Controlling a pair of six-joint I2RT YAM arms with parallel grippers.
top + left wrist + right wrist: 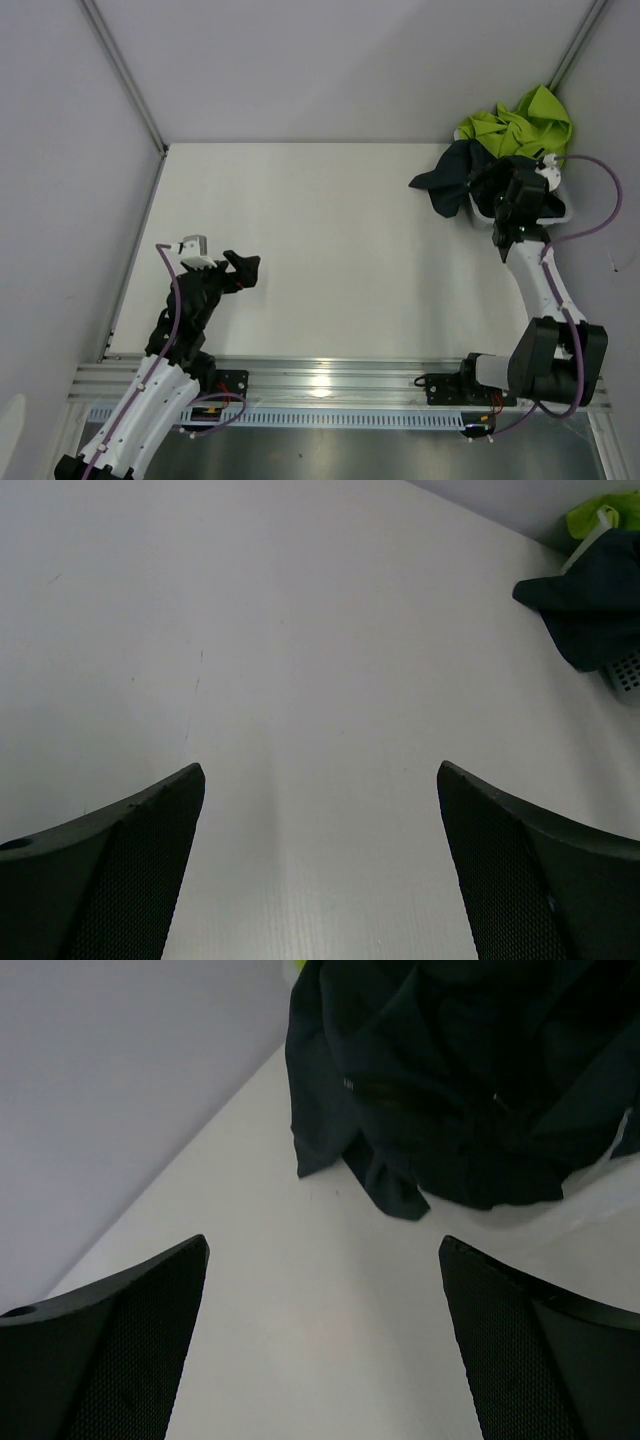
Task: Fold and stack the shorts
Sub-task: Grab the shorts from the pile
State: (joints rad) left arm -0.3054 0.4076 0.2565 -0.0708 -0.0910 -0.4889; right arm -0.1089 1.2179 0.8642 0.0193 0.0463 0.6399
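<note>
The navy shorts (452,178) lap over the green shorts' front edge (497,149), so the navy shorts should come away alone when I lift them out.
Two pairs of shorts lie heaped in the table's far right corner. The lime green shorts (520,122) sit crumpled at the back. The dark navy shorts (450,175) spill forward and left over the basket's side onto the table. My right gripper (487,192) hovers right beside the navy shorts, open and empty; in the right wrist view the navy shorts (450,1080) fill the top, just beyond the right gripper (322,1250). My left gripper (243,268) is open and empty over bare table near the left front, far from the navy shorts (590,600) and the green shorts (590,515).
A white mesh basket (628,675) stands under the shorts in the far right corner; its pale wall (600,1175) shows under the navy cloth. The white table (330,260) is bounded by grey walls at the back and sides and an aluminium rail (330,380) at the front.
</note>
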